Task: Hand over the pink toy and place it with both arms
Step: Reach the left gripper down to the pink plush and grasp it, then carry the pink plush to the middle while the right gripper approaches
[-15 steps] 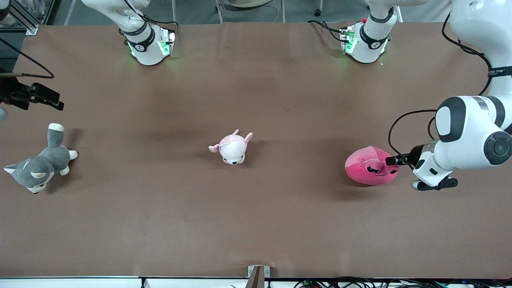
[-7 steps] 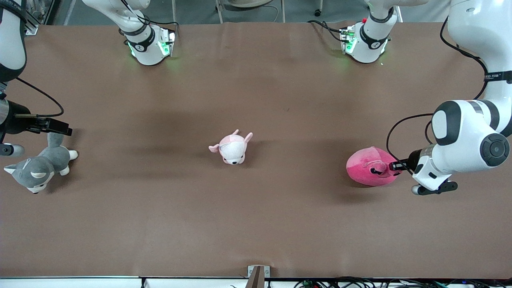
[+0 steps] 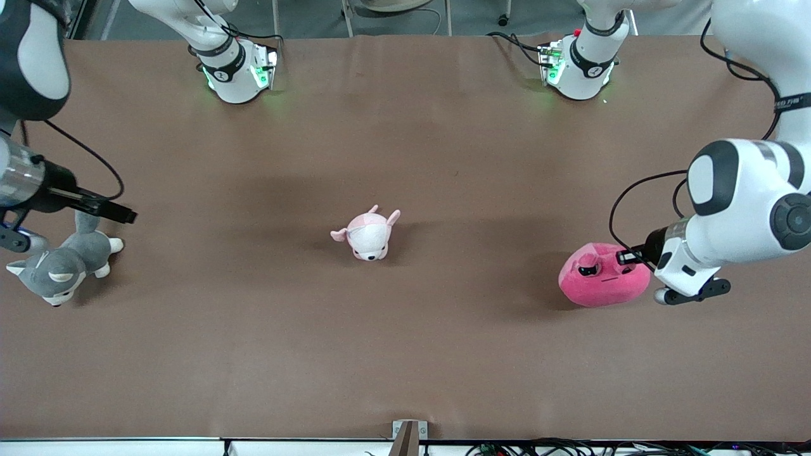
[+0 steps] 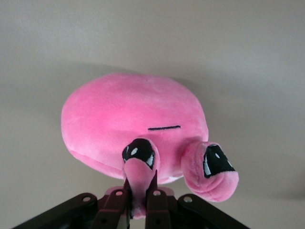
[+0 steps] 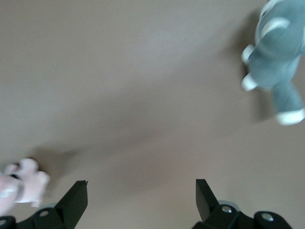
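Observation:
My open right gripper should keep going, because the pink toy's other flap point(image 4: 209, 171) sticks out clear of my left gripper's fingers. It should move to that flap point(image 3: 587, 266) and close there.
The hot-pink blob plush, the pink toy point(image 3: 602, 282), is at the left arm's end of the table with its face turned up. My left gripper point(image 3: 624, 256) is shut on a small pink flap beside one dark eye. In the left wrist view the flap is pinched between the fingers point(image 4: 140, 191) and the toy's body point(image 4: 133, 112) hangs past them. I cannot tell whether the toy still touches the table. My right gripper point(image 3: 125, 216) is open and empty, over the table beside the husky's tail, and it also shows in the right wrist view point(image 5: 141, 185).
A grey-and-white husky plush point(image 3: 60, 266) lies at the right arm's end and shows in the right wrist view point(image 5: 279, 62). A small pale pink-and-white plush point(image 3: 367, 235) sits mid-table and also shows in the right wrist view point(image 5: 24, 183). Both arm bases stand along the table's edge farthest from the front camera.
My left gripper has closed on the toy's flap and pulled the toy, which turned face up and shifted toward the left arm's end. My right gripper has swung in and down over the husky's tail.

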`<state>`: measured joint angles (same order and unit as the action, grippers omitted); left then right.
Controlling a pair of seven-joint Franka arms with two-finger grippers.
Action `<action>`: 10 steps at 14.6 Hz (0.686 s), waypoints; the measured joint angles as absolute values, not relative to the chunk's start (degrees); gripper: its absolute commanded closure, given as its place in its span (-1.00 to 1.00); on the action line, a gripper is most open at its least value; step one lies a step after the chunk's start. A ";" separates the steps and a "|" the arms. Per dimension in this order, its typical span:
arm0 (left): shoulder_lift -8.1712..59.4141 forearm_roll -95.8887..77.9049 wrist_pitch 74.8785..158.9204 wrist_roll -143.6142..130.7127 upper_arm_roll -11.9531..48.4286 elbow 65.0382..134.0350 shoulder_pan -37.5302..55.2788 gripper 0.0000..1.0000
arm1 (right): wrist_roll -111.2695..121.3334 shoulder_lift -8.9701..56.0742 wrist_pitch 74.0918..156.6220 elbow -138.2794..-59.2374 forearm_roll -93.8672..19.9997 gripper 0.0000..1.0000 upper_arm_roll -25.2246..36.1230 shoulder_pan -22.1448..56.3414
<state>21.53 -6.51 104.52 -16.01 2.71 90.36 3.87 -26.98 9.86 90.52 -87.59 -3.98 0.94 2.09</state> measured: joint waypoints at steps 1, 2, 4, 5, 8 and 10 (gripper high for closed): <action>20.36 -6.54 101.55 -18.40 4.24 88.76 3.88 1.00 | -31.65 9.86 90.60 -87.57 -5.67 -1.00 0.86 3.50; 19.28 -6.57 98.59 -21.25 6.13 86.94 3.92 1.00 | -35.50 9.86 90.66 -87.55 -7.11 -1.00 0.79 4.71; 17.86 -7.01 94.20 -27.58 10.50 83.17 4.06 1.00 | -41.36 9.85 90.85 -87.51 -9.92 -1.00 0.68 6.88; 17.55 -7.89 93.28 -31.23 12.74 81.63 4.21 1.00 | -44.31 9.85 91.24 -87.45 -10.97 -1.00 0.64 8.07; 17.65 -9.35 93.01 -42.97 18.94 78.92 5.70 1.00 | -55.32 9.84 93.59 -86.86 -12.51 -1.00 0.51 12.82; 17.94 -9.43 93.59 -49.80 21.01 77.77 9.12 1.00 | -64.39 9.82 95.39 -86.27 -12.60 -1.00 0.39 17.70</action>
<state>17.94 -9.43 93.59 -49.80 21.01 77.77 9.12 -64.39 9.82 95.39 -86.27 -12.60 0.39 17.70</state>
